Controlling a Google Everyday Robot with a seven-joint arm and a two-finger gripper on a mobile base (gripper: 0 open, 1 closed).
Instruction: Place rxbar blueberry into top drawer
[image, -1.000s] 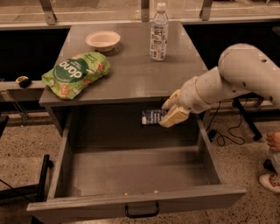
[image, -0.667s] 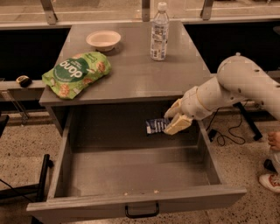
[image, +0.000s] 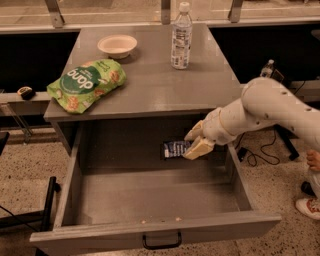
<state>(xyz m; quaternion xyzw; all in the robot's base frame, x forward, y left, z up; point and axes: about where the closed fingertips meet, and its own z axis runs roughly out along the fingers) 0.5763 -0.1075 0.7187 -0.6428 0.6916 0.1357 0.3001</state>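
My gripper holds the rxbar blueberry (image: 173, 150) flat inside the top drawer above its clear bottom and should keep lowering it until it meets the drawer's bottom (image: 165, 175), then release.
The rxbar blueberry (image: 175, 149), a small dark navy bar with pale lettering, is held flat inside the open top drawer (image: 155, 227), near its back right part and above its floor. My gripper (image: 194, 141) reaches in from the right and is shut on the bar's right end. The drawer is pulled far out from under the grey table (image: 150, 80), with a black pull handle (image: 161, 242) on its front.
On the table stand a green snack bag (image: 86, 83) at the left, a pale bowl (image: 117, 46) at the back and a water bottle (image: 181, 36). A person's shoe (image: 308, 207) shows at the right on the floor.
My gripper has carried the bar lower and a little further into the drawer, below the table's front edge.
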